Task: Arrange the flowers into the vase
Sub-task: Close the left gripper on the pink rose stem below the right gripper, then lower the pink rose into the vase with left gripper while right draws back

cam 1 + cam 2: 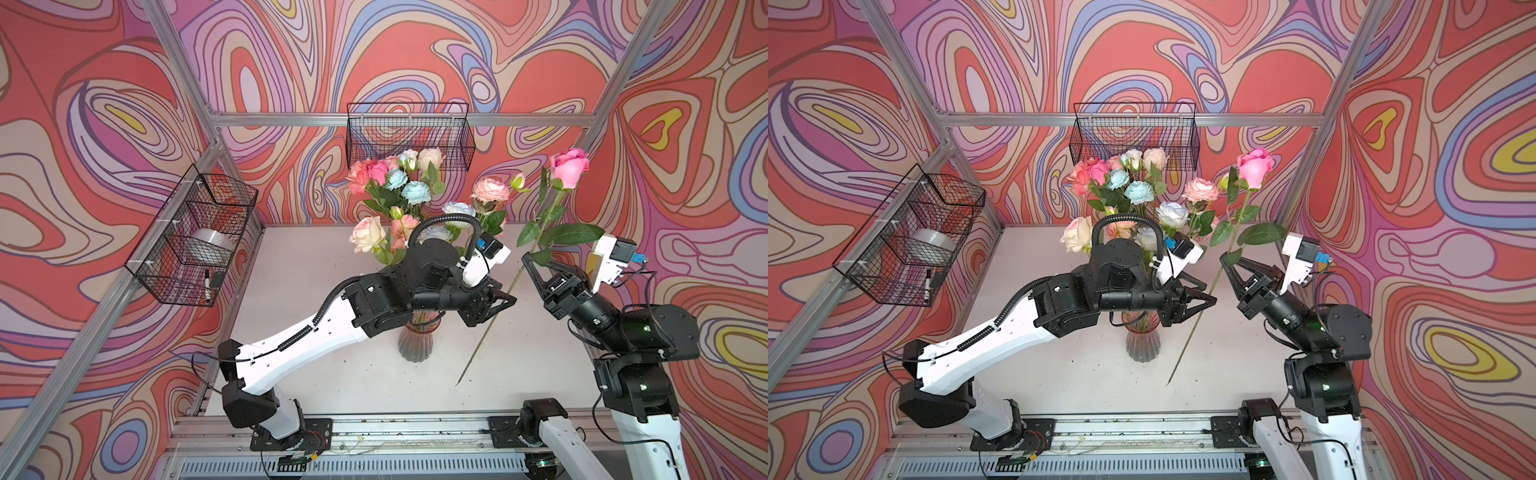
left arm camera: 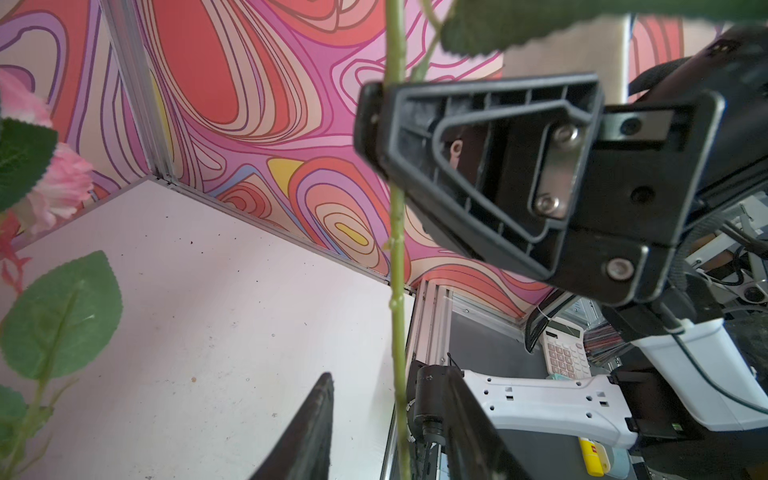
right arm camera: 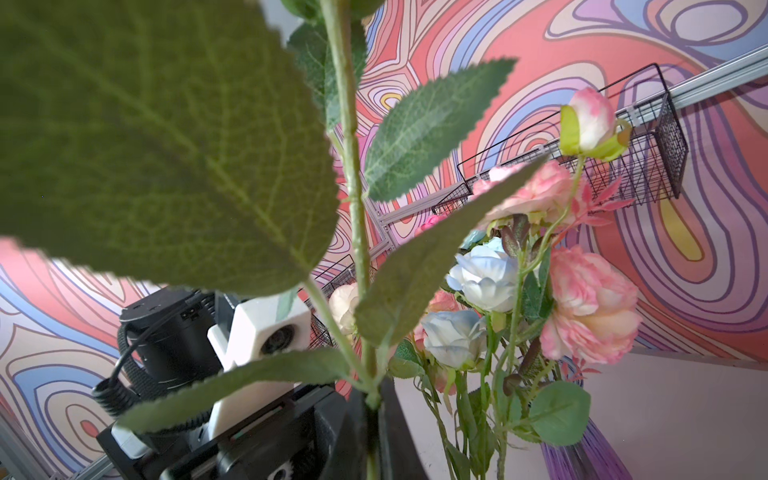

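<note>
I should use my left gripper to take the lower stem (image 1: 491,323) and bring it over, because my right gripper has the pink rose just below its leaves (image 1: 532,248), far away from the vase.
A pink rose (image 1: 569,166) (image 1: 1255,166) stands tilted in the air right of the vase, its long stem (image 1: 490,328) hanging down above the table. My right gripper (image 1: 527,255) (image 3: 370,390) is shut on that stem just below the leaves. Lower down, my left gripper (image 1: 513,298) (image 2: 390,374) is open with the stem (image 2: 397,249) between its fingers, a gap showing on both sides. The ribbed glass vase (image 1: 417,338) (image 1: 1143,343) holds several flowers (image 1: 399,183) (image 3: 582,299), partly hidden by the left arm.
An empty black wire basket (image 1: 409,135) hangs on the back wall. A second basket (image 1: 195,237) on the left wall holds a tape roll and a marker. The white table (image 1: 332,374) ends at an aluminium rail (image 1: 395,428) in front.
</note>
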You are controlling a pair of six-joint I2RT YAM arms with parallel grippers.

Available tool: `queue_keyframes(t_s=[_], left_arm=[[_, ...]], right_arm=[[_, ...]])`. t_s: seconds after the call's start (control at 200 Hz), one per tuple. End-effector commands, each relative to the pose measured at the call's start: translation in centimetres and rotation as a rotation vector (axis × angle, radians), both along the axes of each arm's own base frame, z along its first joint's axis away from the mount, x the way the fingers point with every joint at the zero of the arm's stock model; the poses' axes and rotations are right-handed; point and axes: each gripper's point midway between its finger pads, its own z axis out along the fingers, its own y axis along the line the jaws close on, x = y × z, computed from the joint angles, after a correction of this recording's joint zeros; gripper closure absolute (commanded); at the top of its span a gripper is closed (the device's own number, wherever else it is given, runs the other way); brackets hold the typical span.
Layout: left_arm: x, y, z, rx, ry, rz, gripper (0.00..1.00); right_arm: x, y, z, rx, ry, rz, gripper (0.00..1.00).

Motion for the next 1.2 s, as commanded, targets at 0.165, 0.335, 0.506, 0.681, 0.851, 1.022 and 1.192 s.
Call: queue_keyframes(t_s=[0.165,0.335,0.506,0.681,0.851,1.022,1.192], left_arm=[[0.4,-1.5,0.9,-0.051,0.003,-0.003,0.94],[1.1,-1.0,1.1,-0.063,-0.015,0.045,1.0],[2.0,1.1,3.0,-0.067,-0.126,0.125,1.0],[3.6,6.0,7.1,-0.115,-0.377,0.304,1.0],[5.8,10.2,9.6,-0.148,-0.607,0.528,1.0],[8.0,11.2,8.8,-0.203,-0.607,0.629,1.0],[9.3,10.6,5.9,-0.203,-0.534,0.648,1.0]], right_arm=[[-0.1,0.2,-0.5,0.015,-0.009,0.025,1.0],[-0.1,0.2,-0.9,0.009,-0.001,0.019,0.84],[-0.2,-0.6,-0.7,-0.008,-0.016,-0.052,0.48],[0.1,-3.5,-0.9,0.024,-0.022,-0.253,0.42],[1.0,-4.4,-2.1,0.027,0.015,-0.311,0.42],[1.7,-4.1,-2.7,0.022,0.039,-0.297,0.42],[2.0,-4.2,-3.1,0.005,0.05,-0.308,0.42]])
